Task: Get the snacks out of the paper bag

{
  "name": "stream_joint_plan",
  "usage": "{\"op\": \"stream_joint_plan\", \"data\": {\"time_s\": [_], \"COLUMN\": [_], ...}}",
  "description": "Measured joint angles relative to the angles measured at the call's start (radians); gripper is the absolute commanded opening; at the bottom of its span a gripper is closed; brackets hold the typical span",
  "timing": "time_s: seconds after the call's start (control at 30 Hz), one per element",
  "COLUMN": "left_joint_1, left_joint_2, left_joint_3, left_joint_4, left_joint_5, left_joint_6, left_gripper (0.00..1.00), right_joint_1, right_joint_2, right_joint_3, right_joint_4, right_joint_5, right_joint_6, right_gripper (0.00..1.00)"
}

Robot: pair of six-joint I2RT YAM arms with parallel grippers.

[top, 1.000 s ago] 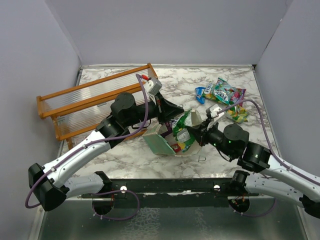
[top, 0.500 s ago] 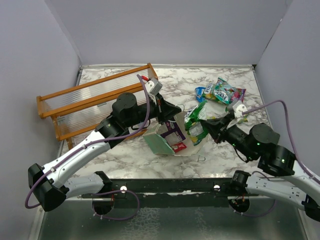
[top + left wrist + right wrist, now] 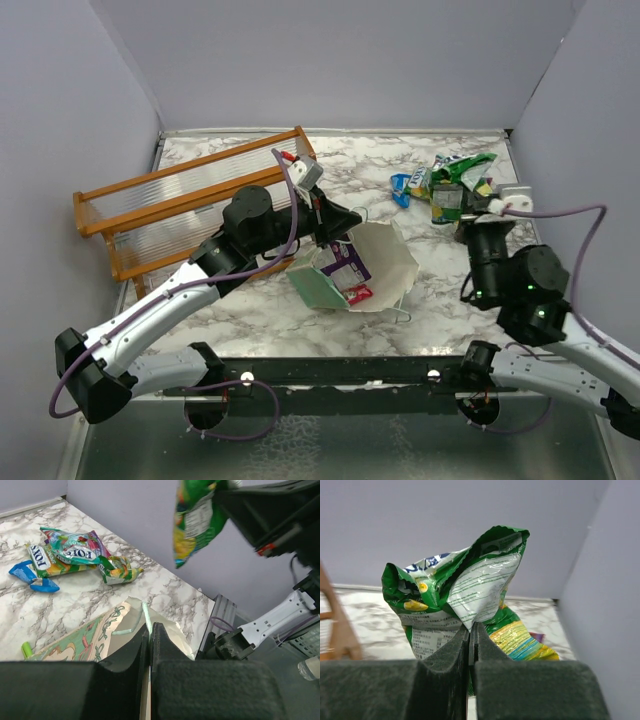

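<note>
The green packet is clear of the paper bag, and there is open marble in front of the loose packets (image 3: 424, 244), so my right gripper should go down next and let go of the green packet there.
The mint-green paper bag (image 3: 318, 287) lies on its side at the table's middle, its cream-white mouth facing right. A purple packet (image 3: 345, 262) and a red-pink packet (image 3: 358, 294) show inside it. My left gripper (image 3: 345, 222) is shut on the bag's upper rim; the left wrist view shows the rim pinched at the gripper (image 3: 150, 627). My right gripper (image 3: 470, 200) is shut on a green packet (image 3: 448, 198) and holds it in the air at the back right, above the loose snacks. The right wrist view shows the gripper (image 3: 472, 630) pinching that packet (image 3: 465, 590).
A pile of loose packets (image 3: 425, 182), with a blue one (image 3: 401, 188), lies at the back right; it also shows in the left wrist view (image 3: 75, 555). An orange wooden rack (image 3: 190, 205) stands at the back left. Grey walls enclose the table.
My right gripper has pulled the green packet out of the bag's mouth and carried it up and to the back right, over the pile. The left gripper and the bag stayed put.
</note>
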Motion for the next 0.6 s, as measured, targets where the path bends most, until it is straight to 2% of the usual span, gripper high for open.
{"op": "stream_joint_plan", "data": {"time_s": [0.13,0.23,0.27,0.33,0.43,0.6], "left_joint_1": [0.000,0.000,0.000,0.000,0.000,0.000], "left_joint_2": [-0.006,-0.007,-0.007,-0.007,-0.007,0.000], "left_joint_3": [0.000,0.000,0.000,0.000,0.001,0.006], "left_joint_4": [0.000,0.000,0.000,0.000,0.000,0.013], "left_joint_5": [-0.001,-0.001,-0.001,0.000,0.002,0.037], "left_joint_6": [-0.001,-0.002,-0.002,-0.002,-0.005,-0.020], "left_gripper": [0.00,0.00,0.00,0.00,0.00,0.00], "right_joint_1": [-0.016,-0.095,-0.132,-0.263,-0.413,-0.538], "right_joint_2": [0.082,0.165,0.189,0.259,0.345,0.524], "right_joint_3": [-0.163,-0.203,-0.188,-0.101,-0.015,-0.020], "right_joint_4": [0.380,0.471,0.437,0.259,0.060,-0.128], "right_joint_5": [0.143,0.179,0.183,0.166,0.077,-0.129], "right_joint_6": [-0.273,-0.323,-0.280,-0.124,0.103,0.362], "right_gripper": [0.01,0.01,0.01,0.01,0.01,0.01]}}
